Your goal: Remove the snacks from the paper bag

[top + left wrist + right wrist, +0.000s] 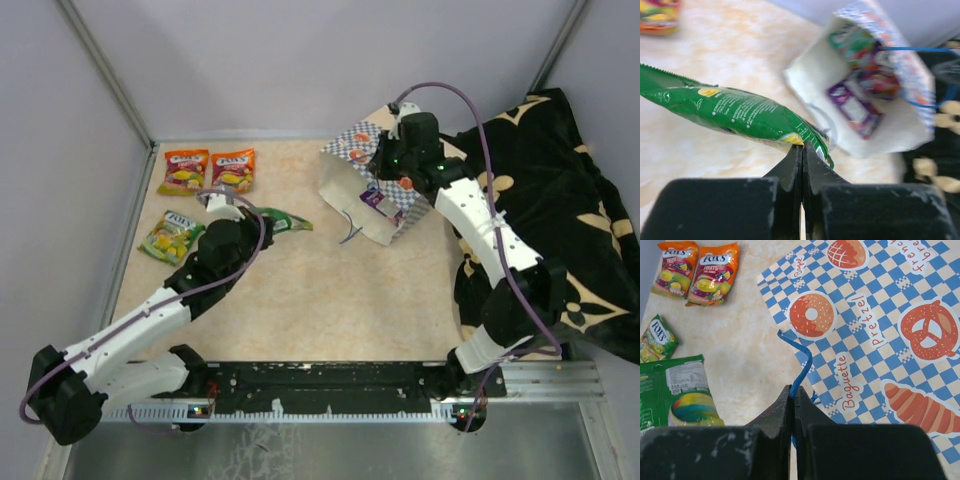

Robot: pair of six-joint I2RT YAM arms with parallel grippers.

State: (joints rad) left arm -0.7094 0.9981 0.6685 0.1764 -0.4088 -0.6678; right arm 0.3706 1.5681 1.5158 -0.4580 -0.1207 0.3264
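Observation:
The green packet (288,220) hangs clear of the bag's opening, so my left gripper should go on lowering it until it rests on the free tabletop (260,275), then let go.
The paper bag (372,185) lies on its side at the table's back right, its mouth open toward the left; purple and red packets (860,107) show inside it. My right gripper (793,390) is shut on the bag's blue cord handle (802,371) above its checked side (875,330). My left gripper (802,146) is shut on a green snack packet (735,112) and holds it above the table, left of the bag's mouth. Two orange packets (208,170) and a light green packet (172,236) lie at the back left.
A black cloth with gold flower marks (560,210) covers the right side, behind the right arm. Grey walls close the back and both sides. A black rail (330,385) runs along the near edge.

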